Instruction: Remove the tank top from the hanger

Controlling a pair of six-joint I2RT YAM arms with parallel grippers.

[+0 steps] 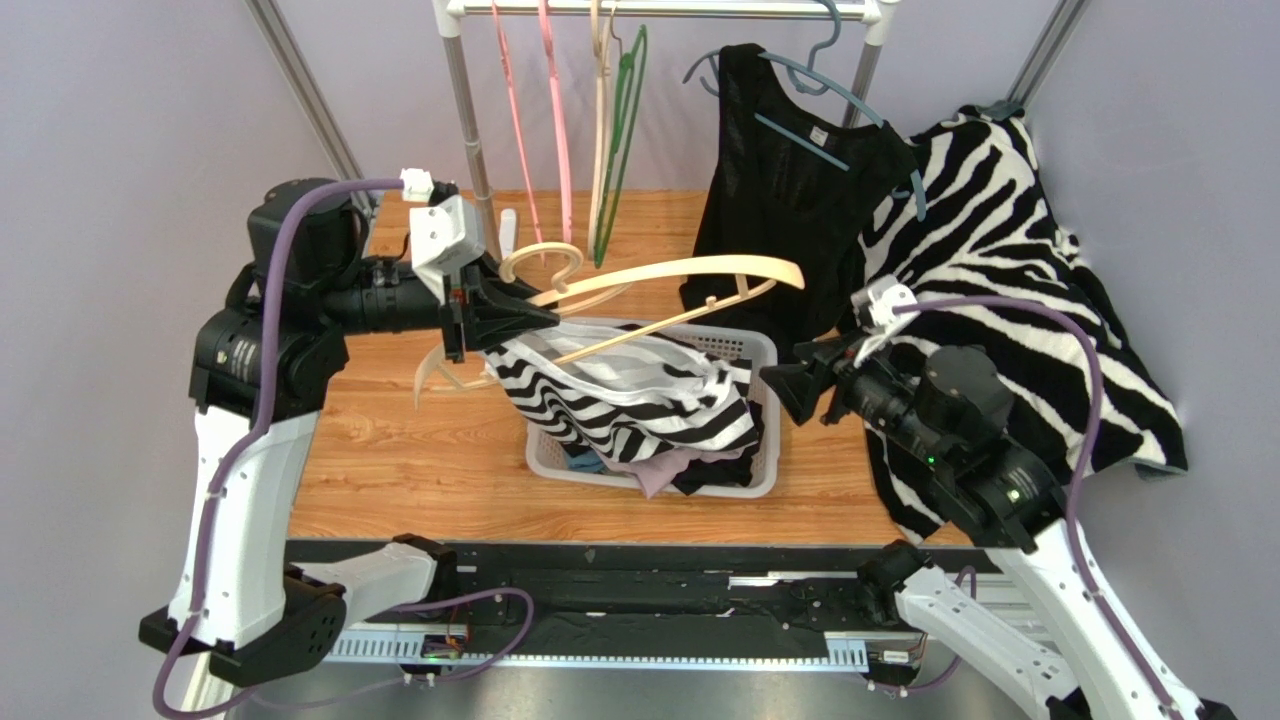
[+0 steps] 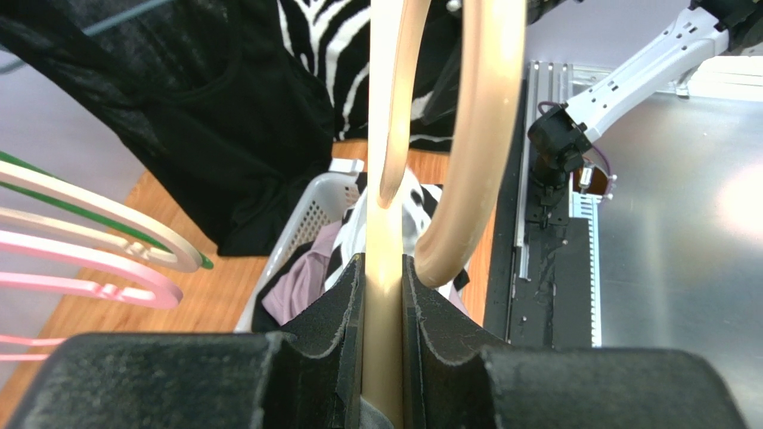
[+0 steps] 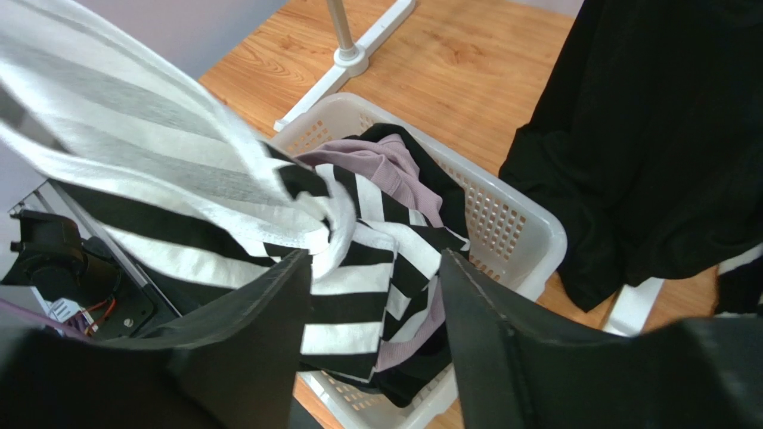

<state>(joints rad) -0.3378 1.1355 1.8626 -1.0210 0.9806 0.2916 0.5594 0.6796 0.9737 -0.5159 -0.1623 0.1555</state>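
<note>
The hanger's tip point(image 1: 790, 275) pokes out clear of the striped tank top. I expect the hanger to slip free when I pull it with my right gripper.
A cream plastic hanger point(image 1: 676, 278) is held tilted above the basket, with my left gripper point(image 1: 526, 318) shut on it near its hook; the left wrist view shows the plastic point(image 2: 385, 179) pinched between the jaws point(image 2: 383, 268). The black-and-white striped tank top point(image 1: 631, 393) hangs from the hanger's lower end and sags into the basket. My right gripper point(image 1: 781, 390) is just right of the cloth, open. In the right wrist view the striped fabric point(image 3: 179, 170) crosses in front of the spread fingers point(image 3: 376, 268), and nothing is pinched between them.
A white perforated laundry basket point(image 1: 769, 443) with striped, mauve and black clothes sits mid-table. Behind it stands a clothes rack with empty pink, cream and green hangers point(image 1: 579, 120), a black top point(image 1: 781, 180) on a teal hanger and a zebra-print garment point(image 1: 1022, 270) at the right.
</note>
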